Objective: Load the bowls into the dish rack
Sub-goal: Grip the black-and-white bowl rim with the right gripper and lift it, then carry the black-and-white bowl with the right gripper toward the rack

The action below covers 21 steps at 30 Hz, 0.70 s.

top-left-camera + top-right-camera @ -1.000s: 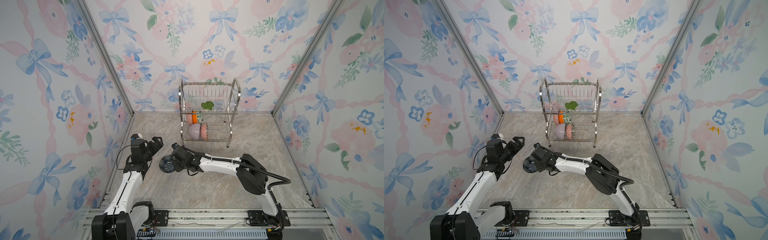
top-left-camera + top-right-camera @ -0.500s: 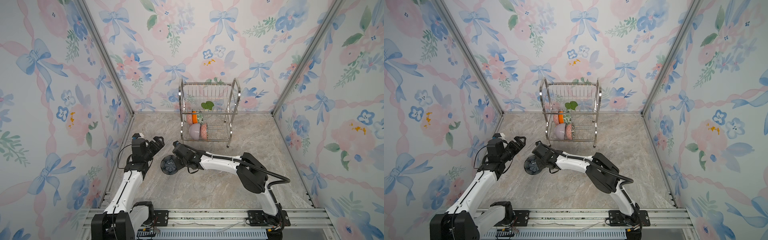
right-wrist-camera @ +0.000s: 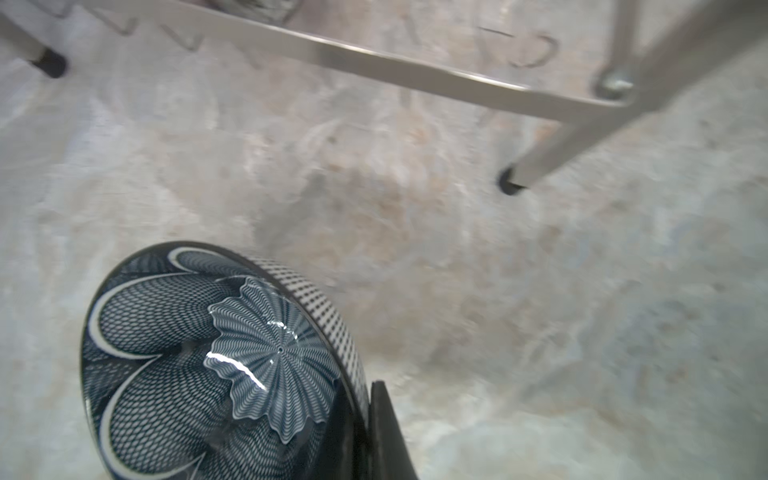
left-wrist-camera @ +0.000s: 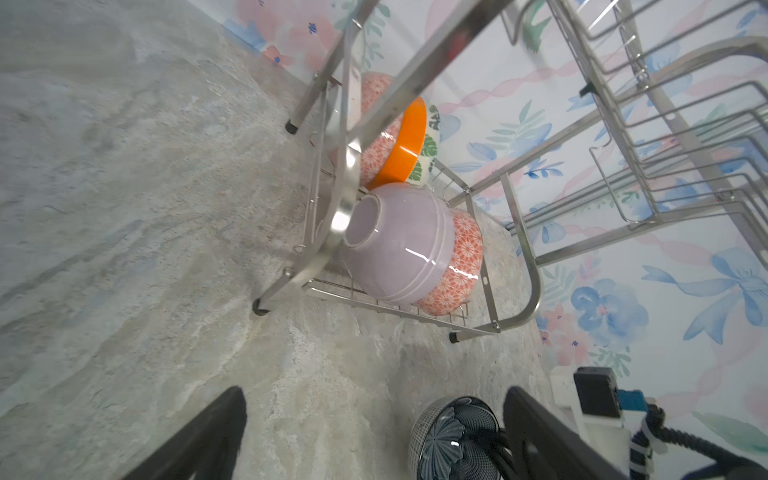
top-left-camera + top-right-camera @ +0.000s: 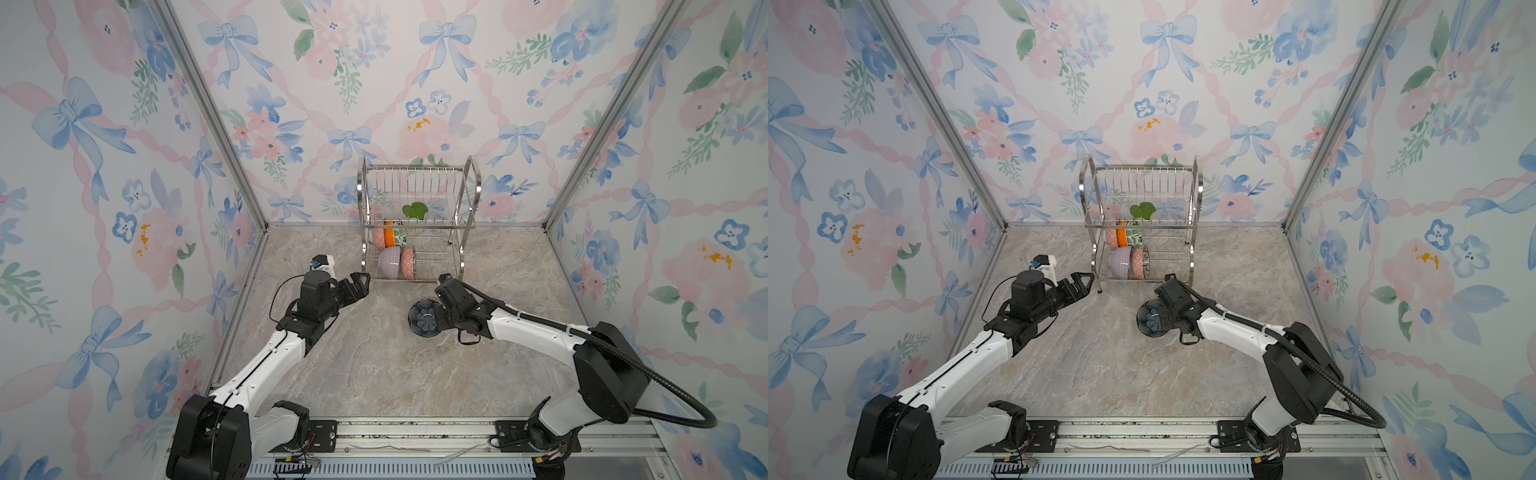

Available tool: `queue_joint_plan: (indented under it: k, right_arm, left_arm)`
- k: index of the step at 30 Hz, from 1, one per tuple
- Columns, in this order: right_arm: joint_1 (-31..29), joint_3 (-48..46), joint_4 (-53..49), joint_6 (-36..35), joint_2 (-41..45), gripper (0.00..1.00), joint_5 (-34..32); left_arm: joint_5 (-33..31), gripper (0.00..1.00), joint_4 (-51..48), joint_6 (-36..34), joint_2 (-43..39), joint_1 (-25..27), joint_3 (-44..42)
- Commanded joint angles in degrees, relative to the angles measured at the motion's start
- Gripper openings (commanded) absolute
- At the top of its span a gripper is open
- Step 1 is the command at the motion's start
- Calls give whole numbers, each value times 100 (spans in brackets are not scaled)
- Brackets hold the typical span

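The dark blue bowl faces up next to clear marble floor, so my right gripper keeps lowering it there until its base rests flat, and then let go.
The dark blue flower-patterned bowl is tipped on edge just above the floor, in front of the dish rack. My right gripper is shut on its rim. In the rack's lower tier stand a lilac bowl, a pink-patterned bowl, an orange bowl and a green leaf-print bowl. My left gripper hangs open and empty near the rack's front left leg.
Flowered walls close in the marble floor on three sides. The rack's front right leg stands close beyond the held bowl. A rail with both arm bases runs along the front edge.
My right gripper has shut on the dark blue bowl and carried it to the right, to the rack's front. The left arm has edged slightly towards the rack.
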State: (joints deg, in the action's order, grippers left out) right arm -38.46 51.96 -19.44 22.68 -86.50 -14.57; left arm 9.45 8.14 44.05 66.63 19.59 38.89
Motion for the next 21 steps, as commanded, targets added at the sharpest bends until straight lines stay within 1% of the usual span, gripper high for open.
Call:
queue_joint_plan:
  k: [1,2,3,4,6,13,21]
  right_arm:
    - [321,-209,-158,-292,345,0,184]
    - [409,-242,-179,-331,370,0,208]
    - [509,-255,-215,-350,379,0,279]
    - [591,-265,-227,-369,368,0,356]
    - [712,-319,-195,-384,362,0,472]
    - [857,-432,-121,-410,260,2,700]
    - [917,-464,-209,-492,221,12,596]
  left_arm:
    - [0,98,346,-348,277,361,282]
    - [-34,98,346,-400,349,466,279]
    - [-61,98,346,-446,421,575,495]
    - [-88,98,346,-481,484,658,539]
    - [-130,98,331,-496,578,756,599]
    - [-225,98,267,-534,754,873,698]
    - [-212,98,328,-499,932,940,750]
